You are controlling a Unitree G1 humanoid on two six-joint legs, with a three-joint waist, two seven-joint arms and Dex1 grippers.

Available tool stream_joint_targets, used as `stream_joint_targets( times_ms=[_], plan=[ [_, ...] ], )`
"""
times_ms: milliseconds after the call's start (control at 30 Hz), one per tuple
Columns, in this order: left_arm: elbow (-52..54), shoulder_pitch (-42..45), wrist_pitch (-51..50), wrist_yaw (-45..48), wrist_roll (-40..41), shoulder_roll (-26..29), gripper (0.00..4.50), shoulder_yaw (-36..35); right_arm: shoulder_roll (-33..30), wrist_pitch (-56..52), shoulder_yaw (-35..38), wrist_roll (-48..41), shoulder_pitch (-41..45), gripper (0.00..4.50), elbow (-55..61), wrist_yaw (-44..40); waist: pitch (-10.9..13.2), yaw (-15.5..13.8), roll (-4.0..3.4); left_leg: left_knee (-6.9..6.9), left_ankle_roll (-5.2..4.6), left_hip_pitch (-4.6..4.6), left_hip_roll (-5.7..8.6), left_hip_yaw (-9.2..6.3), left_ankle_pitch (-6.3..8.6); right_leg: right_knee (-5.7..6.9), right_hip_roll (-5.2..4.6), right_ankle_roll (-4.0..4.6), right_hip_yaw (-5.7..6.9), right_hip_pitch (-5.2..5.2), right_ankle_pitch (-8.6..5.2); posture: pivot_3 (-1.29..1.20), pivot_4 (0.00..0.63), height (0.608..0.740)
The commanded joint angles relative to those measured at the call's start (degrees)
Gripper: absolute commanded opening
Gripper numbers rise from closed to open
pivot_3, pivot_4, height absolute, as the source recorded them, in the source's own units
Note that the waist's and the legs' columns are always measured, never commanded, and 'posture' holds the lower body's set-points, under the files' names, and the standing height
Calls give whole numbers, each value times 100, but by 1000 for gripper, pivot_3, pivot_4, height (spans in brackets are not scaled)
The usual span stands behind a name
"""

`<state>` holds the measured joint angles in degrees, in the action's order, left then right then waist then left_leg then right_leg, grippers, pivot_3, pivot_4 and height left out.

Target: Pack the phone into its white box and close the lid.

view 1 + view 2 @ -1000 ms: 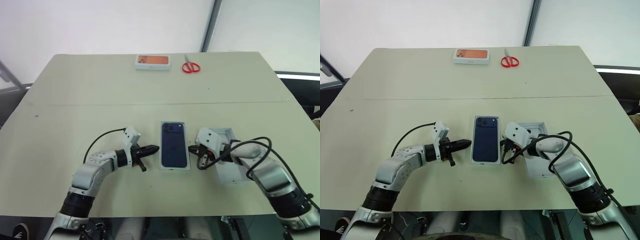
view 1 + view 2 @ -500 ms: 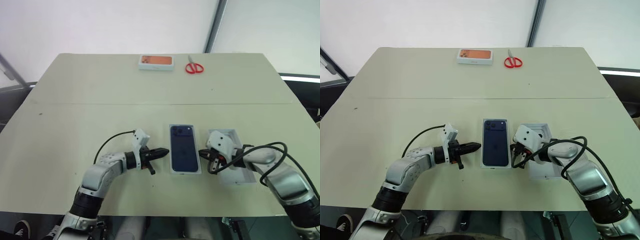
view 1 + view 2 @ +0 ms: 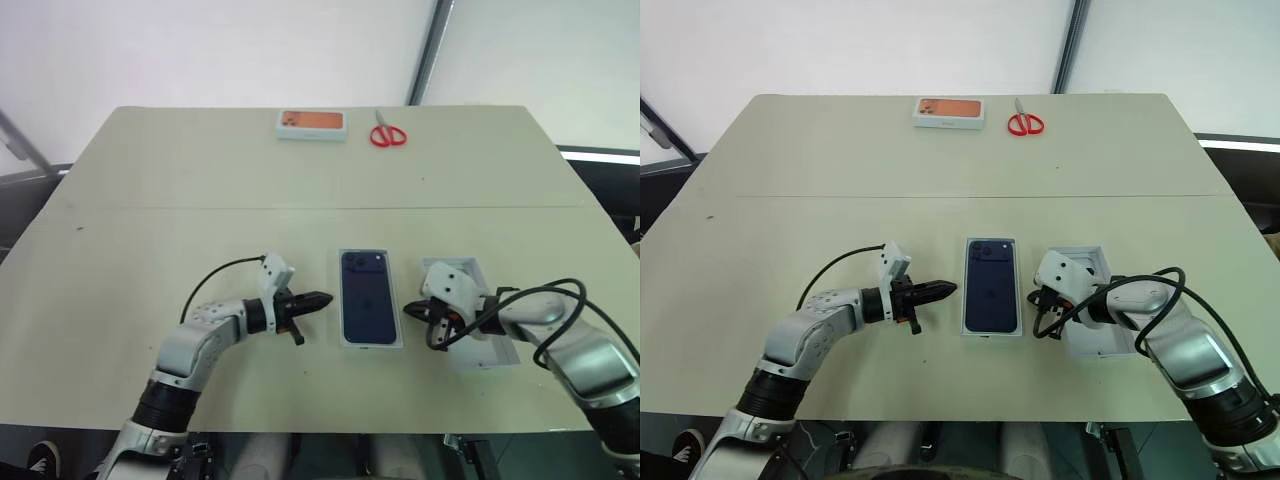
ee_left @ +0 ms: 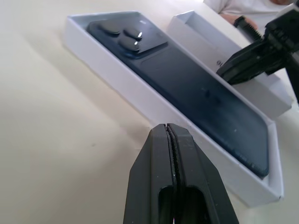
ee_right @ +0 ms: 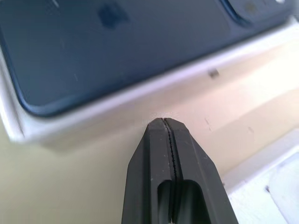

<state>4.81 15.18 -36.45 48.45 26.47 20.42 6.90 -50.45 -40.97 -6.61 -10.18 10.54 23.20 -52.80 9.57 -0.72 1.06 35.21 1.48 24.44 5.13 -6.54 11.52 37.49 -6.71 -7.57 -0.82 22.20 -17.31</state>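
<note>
The lid lies open side up (image 3: 482, 352). Next, my right gripper grabs its side (image 5: 258, 161) nearest the box, tilts the lid up and sets it tilted on the box, against the closed fingers of my left gripper.
The dark navy phone (image 3: 369, 297) lies back up inside the white box (image 3: 371, 343) near the table's front middle. Just right of it sits the lid (image 3: 462, 269), open side up and partly covered by my right hand. My left gripper (image 3: 322, 299) is shut and empty, with its tip pointing at the box's left wall (image 4: 117, 70) from a short gap away. My right gripper (image 3: 409, 310) is also shut and empty, its tip close to the box's right wall (image 5: 93, 112), between box and lid. The phone's camera bump (image 4: 124, 35) is at the far end.
A small box with an orange top (image 3: 311, 124) and red scissors (image 3: 385, 134) lie at the table's far edge. A seam (image 3: 200, 208) crosses the table in front of them. The table's front edge runs just below my arms.
The whole picture has shifted with the camera. My right hand has drawn slightly to the right, away from the box. The left gripper, phone, box and lid have moved a little to the right.
</note>
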Motion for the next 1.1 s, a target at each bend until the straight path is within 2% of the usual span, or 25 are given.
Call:
stream_joint_targets(
  times_ms=[33,267,300,367,567,600,733,833,933,1100],
  plan=[
    [104,36,314,161,62,298,50,-379,-207,32,405,-135,-92,0,267,-36,0,2,0,0,0,1,0,0,0,0,0,0,0,2,0,0,150,740],
    [-251,167,641,513,65,794,50,-701,84,-583,857,-531,117,0,90,342,1,7,0,-1,0,0,-1,1,0,-2,-1,1,-1,1,0,0,150,740],
    [-273,183,711,555,60,860,269,-757,134,-808,964,-665,168,528,121,381,2,5,-2,-2,0,1,-2,2,0,-2,-1,1,-2,3,0,0,150,740],
    [-286,201,833,617,55,936,869,-822,132,-993,1077,-779,200,1297,212,431,3,2,-2,-5,0,2,-2,1,0,-2,-2,1,-2,5,0,0,150,740],
    [-344,222,1629,1105,68,1184,3909,-1078,29,-1908,1434,-857,178,4425,702,1033,4,-4,-3,-5,0,4,-3,1,0,-4,-6,2,-2,6,0,0,150,740],
    [-312,178,1707,1291,101,1265,4379,-1068,24,-2239,1536,-918,172,4500,765,1129,4,-2,-3,-5,0,4,-3,1,0,-5,-8,3,-2,7,0,0,150,740],
    [-424,107,2162,1731,112,1420,4379,-1144,216,-3988,1919,-1224,264,4500,1374,1552,5,-1,-6,-6,0,6,-4,1,0,-9,-8,4,-4,8,0,0,150,740],
    [-520,45,2474,2026,29,1486,4379,-1049,632,-5066,2237,-1444,571,4500,1570,1801,5,21,-7,-8,0,6,-8,2,0,-9,-7,6,-5,11,0,0,150,740],
    [-460,22,2439,2237,109,1507,4379,-966,686,-5153,2192,-1738,405,4500,1842,2082,7,4,-10,-9,-1,7,-8,2,1,-10,-8,7,-5,10,-1,0,150,740],
    [-387,-52,2319,2513,235,1526,4379,-965,1141,-5153,2191,-2193,96,4500,2194,2904,7,5,-10,-9,-5,9,-7,3,3,-19,-8,5,-5,8,1,0,150,740]
  ],
)
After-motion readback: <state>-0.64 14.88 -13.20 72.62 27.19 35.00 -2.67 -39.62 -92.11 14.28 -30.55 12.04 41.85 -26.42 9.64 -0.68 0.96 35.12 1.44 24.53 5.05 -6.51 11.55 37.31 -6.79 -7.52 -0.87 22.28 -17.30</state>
